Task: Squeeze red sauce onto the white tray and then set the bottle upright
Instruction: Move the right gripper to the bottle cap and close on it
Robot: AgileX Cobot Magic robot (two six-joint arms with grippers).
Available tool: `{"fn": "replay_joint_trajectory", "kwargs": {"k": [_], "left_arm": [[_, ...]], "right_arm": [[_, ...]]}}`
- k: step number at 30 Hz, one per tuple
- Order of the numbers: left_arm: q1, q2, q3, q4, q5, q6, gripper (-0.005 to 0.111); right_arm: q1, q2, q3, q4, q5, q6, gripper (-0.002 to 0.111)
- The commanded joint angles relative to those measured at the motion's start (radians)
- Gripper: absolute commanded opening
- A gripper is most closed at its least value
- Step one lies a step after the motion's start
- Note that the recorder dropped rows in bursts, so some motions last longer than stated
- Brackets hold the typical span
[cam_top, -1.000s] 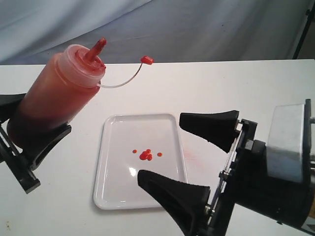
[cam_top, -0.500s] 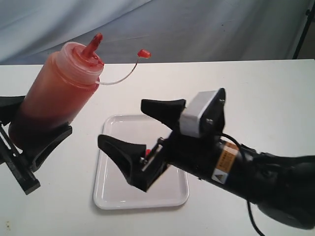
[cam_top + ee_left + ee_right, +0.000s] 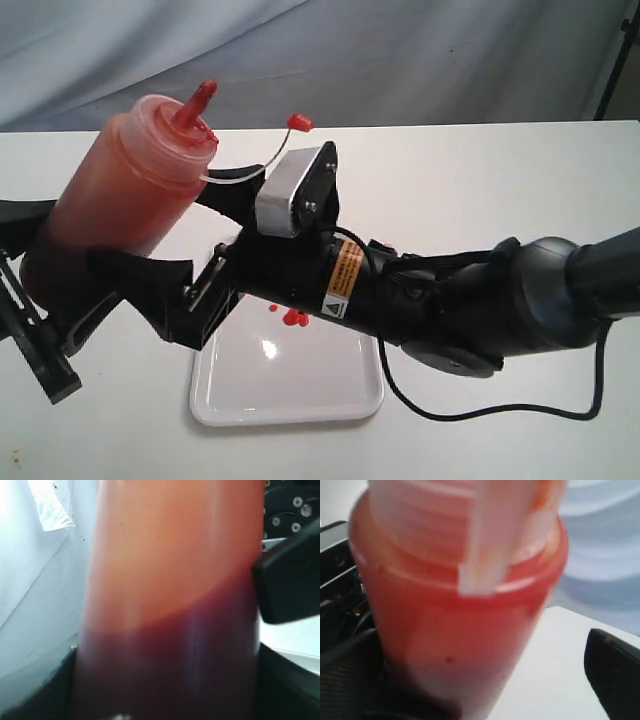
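Note:
I expect the small red cap (image 3: 300, 122) to stay propped up beside the nozzle when I lower the bottle, because the tether (image 3: 262, 169) arcs upward from the bottle's neck.
The bottle (image 3: 130, 200) leans with its red nozzle (image 3: 197, 103) up and to the right, dark red sauce pooled at its base. My left gripper (image 3: 60, 265) is shut on the lower body, which fills the left wrist view (image 3: 170, 605). My right gripper (image 3: 160, 228) has reached across the white tray (image 3: 290, 395) and stands open astride the bottle (image 3: 455, 615), with one finger (image 3: 615, 670) still apart from it. Small blobs of red sauce (image 3: 293, 318) lie on the tray, partly hidden by the right arm.
The bottle's small red cap (image 3: 298, 122) hangs out on its tether above the right gripper's camera block. A grey cloth (image 3: 400, 50) backs the white table (image 3: 500, 170). A black cable (image 3: 450, 405) loops beneath the right arm, and a dark pole (image 3: 615, 60) stands at the far right.
The right arm has swung left across the tray, and its open jaws now straddle the bottle. The left gripper and the bottle have barely moved.

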Motion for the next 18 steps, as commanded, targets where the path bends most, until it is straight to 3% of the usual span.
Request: {"fn": "replay_joint_trajectory", "kwargs": {"k": [1,6,8,9,10,11,14,18], "left_arm": [[0.003,-0.007,0.000,0.000,-0.065,-0.016,0.000],[0.003,-0.007,0.000,0.034,-0.065,-0.016,0.000],[0.003,-0.007,0.000,0.033,-0.065,-0.032,0.000],[0.003,-0.007,0.000,0.033,-0.065,-0.038,0.000],[0.003,-0.007,0.000,0.033,-0.065,-0.038,0.000],[0.003,-0.007,0.000,0.033,-0.046,-0.046,0.000],[0.003,-0.007,0.000,0.037,-0.022,-0.065,0.000],[0.003,-0.007,0.000,0.012,0.128,-0.063,0.000]], "right_arm": [[0.020,0.021,-0.056,0.008,-0.018,0.018,0.105],[0.056,0.028,-0.088,0.021,-0.020,0.014,0.101],[0.059,0.028,-0.088,0.037,0.006,0.014,0.086],[0.059,0.028,-0.088,0.051,0.017,0.014,0.068],[0.059,0.028,-0.088,0.056,0.017,0.014,0.058],[0.059,0.028,-0.088,0.064,0.017,0.014,0.037],[0.059,0.028,-0.088,0.069,0.079,-0.034,0.000],[0.059,0.028,-0.088,0.095,0.233,-0.106,0.000]]}}
